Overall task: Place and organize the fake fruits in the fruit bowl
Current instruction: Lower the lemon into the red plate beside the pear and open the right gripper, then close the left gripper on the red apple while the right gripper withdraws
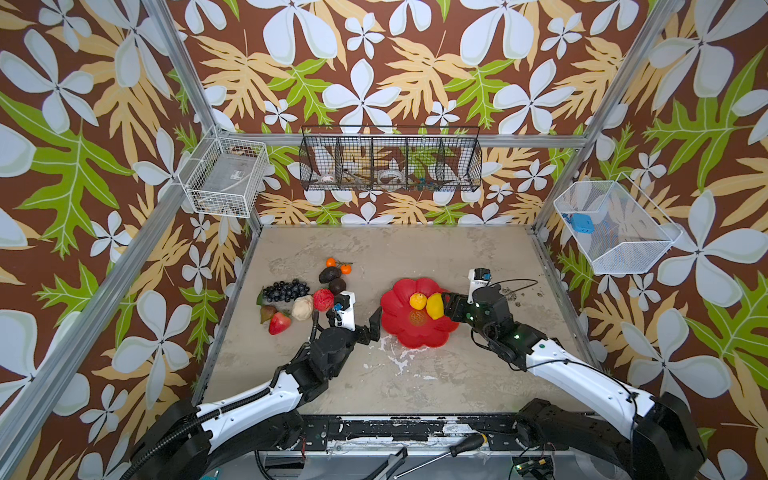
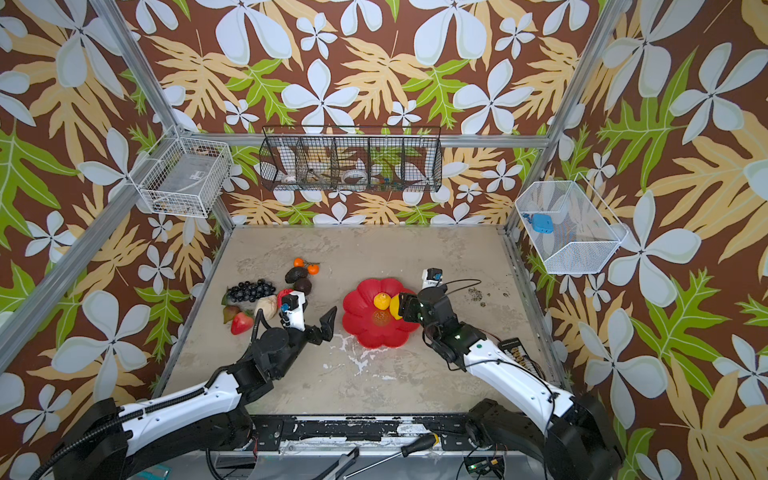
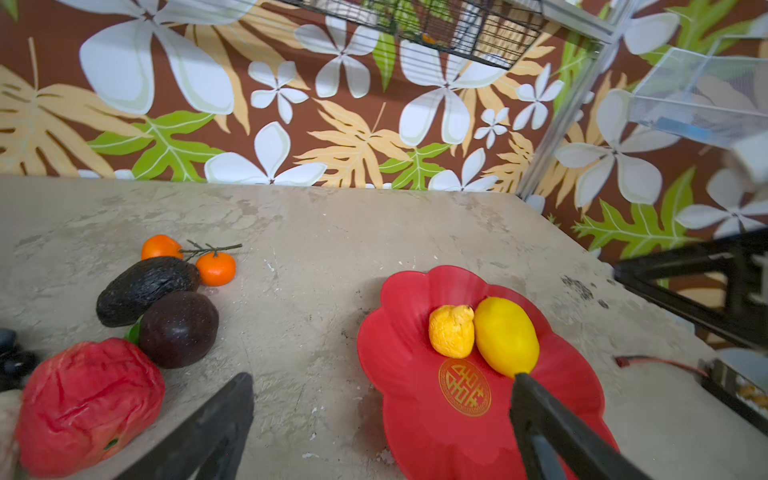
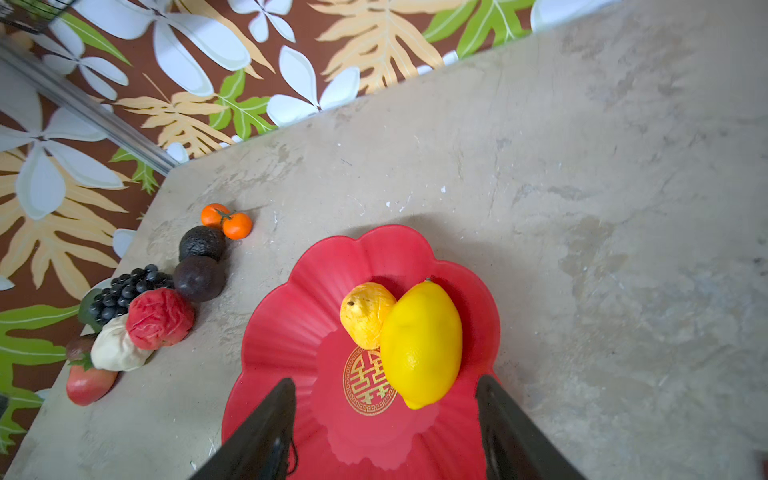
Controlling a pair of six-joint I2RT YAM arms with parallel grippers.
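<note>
My open left gripper has a clear way to the red apple's side (image 1: pixel 330 301) toward the bowl, so I should keep moving to the red apple until my fingers are around it.
The red flower-shaped fruit bowl (image 1: pixel 399 328) sits right of the table's middle. It holds a smooth yellow lemon (image 4: pixel 419 345) touching a wrinkled orange-yellow one (image 4: pixel 365 313). My right gripper (image 4: pixel 385 383) hangs open just right of the smooth lemon, gripping nothing. Left of the bowl, my left gripper (image 3: pixel 380 380) stands wide open and empty, one finger over the bowl's rim. On the table to the left lie the grape bunch (image 1: pixel 286 289), avocado (image 1: pixel 329 274), a dark round fruit (image 1: pixel 337 285), two stemmed oranges (image 1: pixel 345 269), a crumpled red apple (image 1: pixel 323 299), a cream lumpy piece (image 1: pixel 302 308), a strawberry (image 1: pixel 279 323) and a pear (image 1: pixel 267 313).
A black wire basket (image 1: pixel 390 160) hangs on the back wall. White wire baskets hang at the left (image 1: pixel 226 176) and right (image 1: pixel 615 226) corners. A screwdriver (image 1: pixel 453 451) lies below the table's front edge.
</note>
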